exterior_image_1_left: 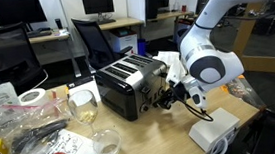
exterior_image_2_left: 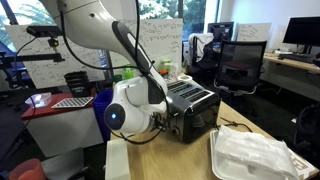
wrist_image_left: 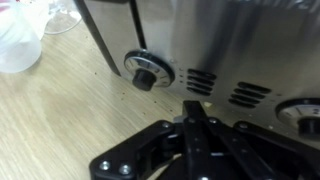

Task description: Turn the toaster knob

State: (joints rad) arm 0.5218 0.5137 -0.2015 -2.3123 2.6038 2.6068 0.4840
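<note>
The robot's closed fingers point at the toaster's vents (wrist_image_left: 223,88) between the knobs, so the gripper should go to the knob farther from the plastic cup and open around it.
The toaster (exterior_image_1_left: 128,84) is a boxy black body with a silver slotted top; it stands on the wooden table in both exterior views (exterior_image_2_left: 193,108). In the wrist view its brushed-silver front panel (wrist_image_left: 230,45) fills the top, with a round black knob (wrist_image_left: 146,72) at left and part of another knob (wrist_image_left: 304,117) at right. My gripper (wrist_image_left: 197,118) is shut and empty, fingertips together just in front of the panel, right of and below the left knob. It shows at the toaster's front in an exterior view (exterior_image_1_left: 165,93).
A wine glass (exterior_image_1_left: 83,105) and a plastic cup (exterior_image_1_left: 105,142) stand beside the toaster. A tape roll (exterior_image_1_left: 33,97), plastic bags and clutter lie further along. A white foam tray (exterior_image_2_left: 255,157) lies on the table. Office chairs and desks stand behind.
</note>
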